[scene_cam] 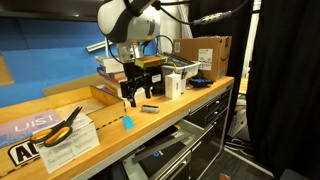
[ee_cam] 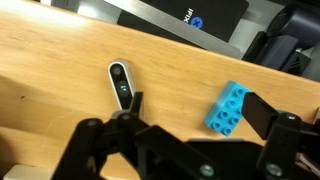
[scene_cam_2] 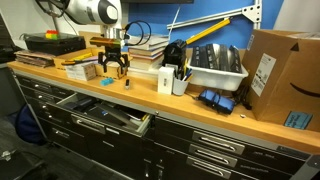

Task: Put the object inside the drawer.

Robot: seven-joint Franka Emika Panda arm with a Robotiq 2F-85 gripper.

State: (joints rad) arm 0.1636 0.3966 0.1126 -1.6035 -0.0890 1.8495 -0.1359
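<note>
I should carry on moving my gripper down over the brick until my fingers are on both sides of it, because the light-blue brick lies free with its long sides (ee_cam: pixel 224 106) facing my open fingers.
The object, a small light-blue studded brick (ee_cam: pixel 227 107), lies on the wooden bench top near its front edge; it also shows in both exterior views (scene_cam: pixel 127 122) (scene_cam_2: pixel 127 83). My gripper (ee_cam: pixel 198 112) is open and still some way above the bench, with the brick below the fingers, close to the right finger in the wrist view. In both exterior views the gripper (scene_cam: pixel 135 92) (scene_cam_2: pixel 113 70) points down over the bench. The dark grey drawer (scene_cam_2: pixel 105 115) (scene_cam: pixel 165 155) stands pulled open below the bench front; its dark inside shows at the top of the wrist view (ee_cam: pixel 180 15).
A small silver camera with a black face (ee_cam: pixel 120 85) (scene_cam: pixel 148 107) lies beside the left finger. Yellow-handled scissors (scene_cam: pixel 60 128) lie on a small white box. A white cup (scene_cam_2: pixel 179 85), a white bin (scene_cam_2: pixel 215 65), books and a cardboard box (scene_cam_2: pixel 280 75) stand along the bench.
</note>
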